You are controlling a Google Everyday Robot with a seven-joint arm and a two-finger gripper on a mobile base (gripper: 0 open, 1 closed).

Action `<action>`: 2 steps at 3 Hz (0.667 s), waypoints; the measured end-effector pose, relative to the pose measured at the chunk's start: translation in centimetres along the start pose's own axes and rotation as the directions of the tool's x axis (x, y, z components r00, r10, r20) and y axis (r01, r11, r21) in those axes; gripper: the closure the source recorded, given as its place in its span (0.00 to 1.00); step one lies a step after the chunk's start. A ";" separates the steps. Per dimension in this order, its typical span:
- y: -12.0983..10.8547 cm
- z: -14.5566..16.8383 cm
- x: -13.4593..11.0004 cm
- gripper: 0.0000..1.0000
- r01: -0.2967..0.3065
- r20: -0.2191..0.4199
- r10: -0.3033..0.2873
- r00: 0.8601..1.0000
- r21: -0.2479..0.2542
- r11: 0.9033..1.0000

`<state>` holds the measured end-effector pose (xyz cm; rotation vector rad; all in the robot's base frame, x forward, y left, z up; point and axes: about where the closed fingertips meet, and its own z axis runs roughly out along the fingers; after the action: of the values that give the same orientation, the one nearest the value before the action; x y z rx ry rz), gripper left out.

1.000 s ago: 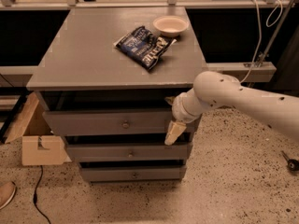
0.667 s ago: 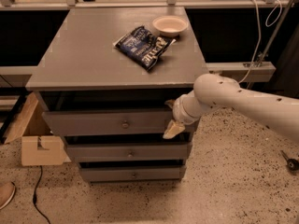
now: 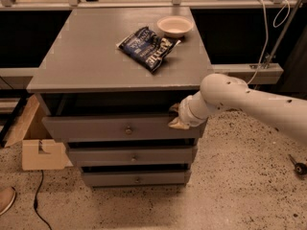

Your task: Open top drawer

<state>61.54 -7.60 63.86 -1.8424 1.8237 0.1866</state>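
I should lift my wrist and tilt the fingers further down over the drawer front (image 3: 186, 132) before pulling, since my gripper still slants across the top drawer's upper edge (image 3: 167, 117).
The top drawer (image 3: 96, 128) is the widest gray front of the cabinet, with a small round metal knob (image 3: 128, 129) at its centre. It stands out a little from the cabinet, with a dark gap above it under the cabinet top. My gripper (image 3: 176, 116) is at the right end of the drawer front, against its upper edge, well to the right of the knob. My white arm (image 3: 249, 104) reaches in from the right.
Two narrower gray drawers, the middle one (image 3: 132, 156) and the bottom one (image 3: 136, 178), sit below. A blue snack bag (image 3: 148, 47) and a white bowl (image 3: 174, 26) lie on the cabinet top. A cardboard box (image 3: 36, 145) stands on the floor at the left, with a cable (image 3: 37, 200) beside it.
My gripper has moved down a little and closed on the upper right edge of the drawer front. The drawer front shows no clear movement.
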 end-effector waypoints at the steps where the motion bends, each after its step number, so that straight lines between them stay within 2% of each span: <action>1: -0.2 -0.5 -0.3 1.00 0.000 0.000 0.000 1.000 0.000 1.000; 2: -0.1 -0.5 -0.3 0.00 0.000 0.000 0.000 1.000 0.000 1.000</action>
<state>61.54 -7.60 64.42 -1.8426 1.8237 0.1868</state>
